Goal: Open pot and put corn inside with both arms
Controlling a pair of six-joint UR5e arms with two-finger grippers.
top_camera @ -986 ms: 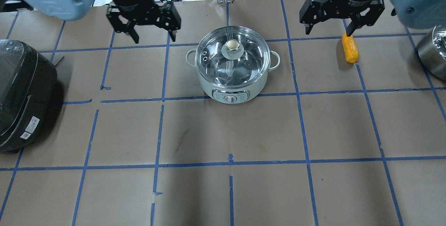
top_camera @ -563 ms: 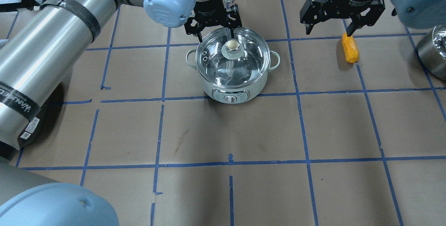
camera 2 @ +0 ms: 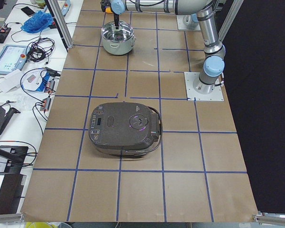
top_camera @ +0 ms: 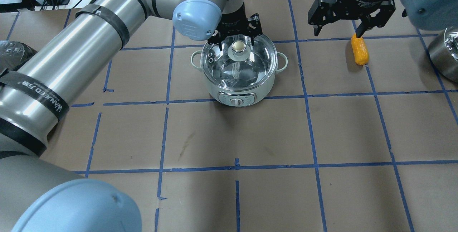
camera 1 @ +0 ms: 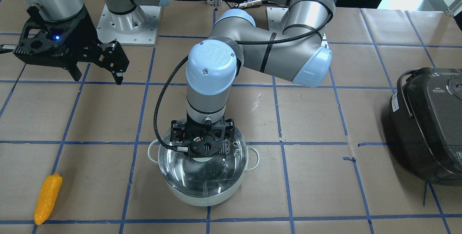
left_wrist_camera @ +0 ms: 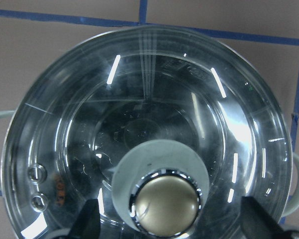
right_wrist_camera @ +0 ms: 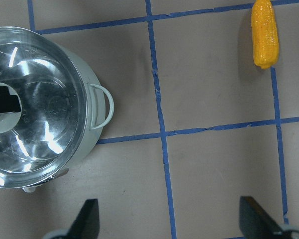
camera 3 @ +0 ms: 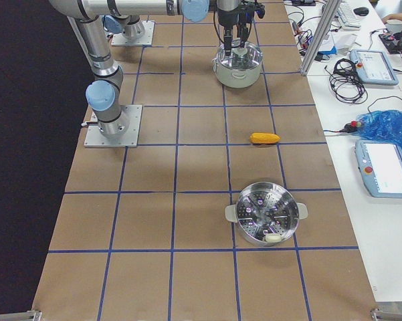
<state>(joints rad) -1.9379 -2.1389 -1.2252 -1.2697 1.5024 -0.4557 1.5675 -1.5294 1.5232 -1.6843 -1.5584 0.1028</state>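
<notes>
I see only shiny steel (camera 1: 193,173) through the glass lid, so I should expect the mint-green pot (camera 1: 202,199) to be empty when I lift the lid off.
The mint-green pot (top_camera: 239,88) stands mid-table with its glass lid (top_camera: 247,67) on. My left gripper (top_camera: 234,41) is open, just above the lid, with a finger on each side of the round knob (top_camera: 238,47). The left wrist view shows the knob (left_wrist_camera: 165,201) between the fingertips (left_wrist_camera: 89,224). From the front, the left gripper (camera 1: 202,148) hides the knob. The yellow corn (top_camera: 359,50) lies flat on the table to the pot's right. My right gripper (top_camera: 338,31) is open and empty, high above the table, on my side of the corn and to its left. The right wrist view shows the corn (right_wrist_camera: 264,34) and the pot (right_wrist_camera: 40,104).
A dark grey rice cooker (camera 1: 429,125) sits at the table's left end. A steel steamer pot (camera 3: 264,221) stands at the right end, beyond the corn (camera 3: 264,138). Blue tape lines grid the brown table cover.
My left arm swung right from the table's left part to the pot; its open gripper now straddles the lid knob. The right arm, pot and corn have not moved.
</notes>
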